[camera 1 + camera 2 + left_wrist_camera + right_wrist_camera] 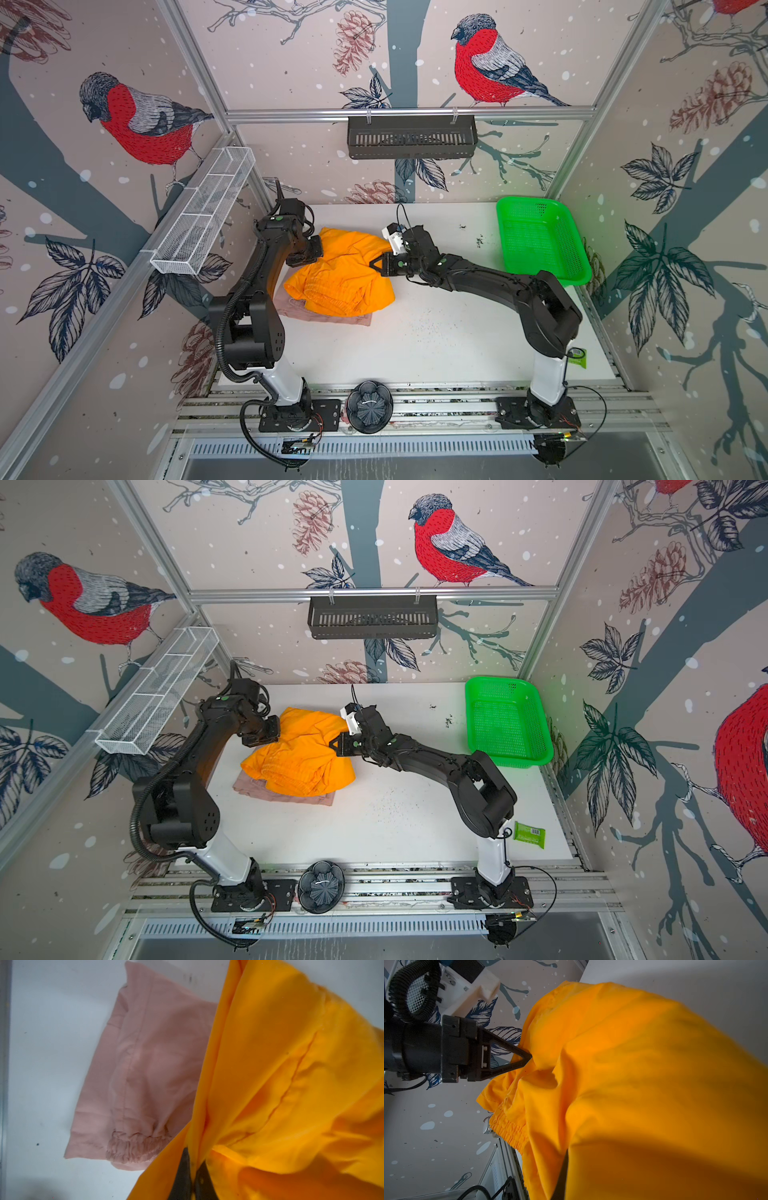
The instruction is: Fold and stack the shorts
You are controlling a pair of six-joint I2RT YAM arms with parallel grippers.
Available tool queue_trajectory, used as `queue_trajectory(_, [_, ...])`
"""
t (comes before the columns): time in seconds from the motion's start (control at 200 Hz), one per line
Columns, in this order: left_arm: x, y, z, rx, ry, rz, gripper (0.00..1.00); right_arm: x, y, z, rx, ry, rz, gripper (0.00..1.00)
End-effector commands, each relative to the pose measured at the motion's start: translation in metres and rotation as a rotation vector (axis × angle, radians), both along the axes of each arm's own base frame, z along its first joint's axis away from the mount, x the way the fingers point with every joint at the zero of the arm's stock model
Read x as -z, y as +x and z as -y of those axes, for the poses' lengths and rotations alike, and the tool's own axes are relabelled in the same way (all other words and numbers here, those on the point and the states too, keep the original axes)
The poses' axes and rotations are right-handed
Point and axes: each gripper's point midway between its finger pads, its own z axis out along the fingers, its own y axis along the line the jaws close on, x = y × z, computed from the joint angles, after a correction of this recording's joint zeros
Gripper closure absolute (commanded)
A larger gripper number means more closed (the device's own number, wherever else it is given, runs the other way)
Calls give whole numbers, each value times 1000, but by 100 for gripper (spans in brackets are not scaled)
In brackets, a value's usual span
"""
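Observation:
The orange shorts (342, 280) are hanging from both grippers above the pink shorts (301, 311). My left gripper should go on bringing its edge down until the cloth lies there before it lets go.
The bright orange shorts (340, 276) (299, 756) hang bunched between my two grippers, draped over the dusty pink shorts (328, 319) (286, 796), which lie flat on the white table. My left gripper (320, 251) (277, 729) is shut on the orange cloth at its left edge. The left wrist view shows its fingertips (188, 1167) pinching a fold, with the pink shorts (145, 1064) and their gathered waistband beside it. My right gripper (372, 264) (331, 744) is shut on the right edge. In the right wrist view the orange shorts (633, 1084) cover most of its jaws.
An empty green mesh basket (540, 249) stands at the table's back right. A white wire shelf (203, 212) hangs on the left wall and a black shelf (411, 137) on the back wall. A dark round object (370, 406) sits on the front rail. A green packet (529, 834) lies by the right arm's base.

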Motion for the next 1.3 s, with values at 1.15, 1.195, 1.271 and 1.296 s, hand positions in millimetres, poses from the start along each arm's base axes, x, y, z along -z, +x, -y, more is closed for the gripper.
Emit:
queue_trajectory(1.15, [-58, -6, 51, 12, -93, 277, 2, -22, 1, 46, 44, -39, 315, 0])
queue_trajectory(1.195, [-46, -13, 70, 30, -144, 276, 2, -27, -5, 56, 47, -29, 325, 0])
queue_trajectory(1.271, [-22, -22, 86, 25, -201, 261, 2, -34, -14, 74, 60, -23, 337, 0])
queue_trajectory(1.296, [-16, -23, 88, 23, -206, 259, 2, -34, -18, 81, 65, -25, 339, 0])
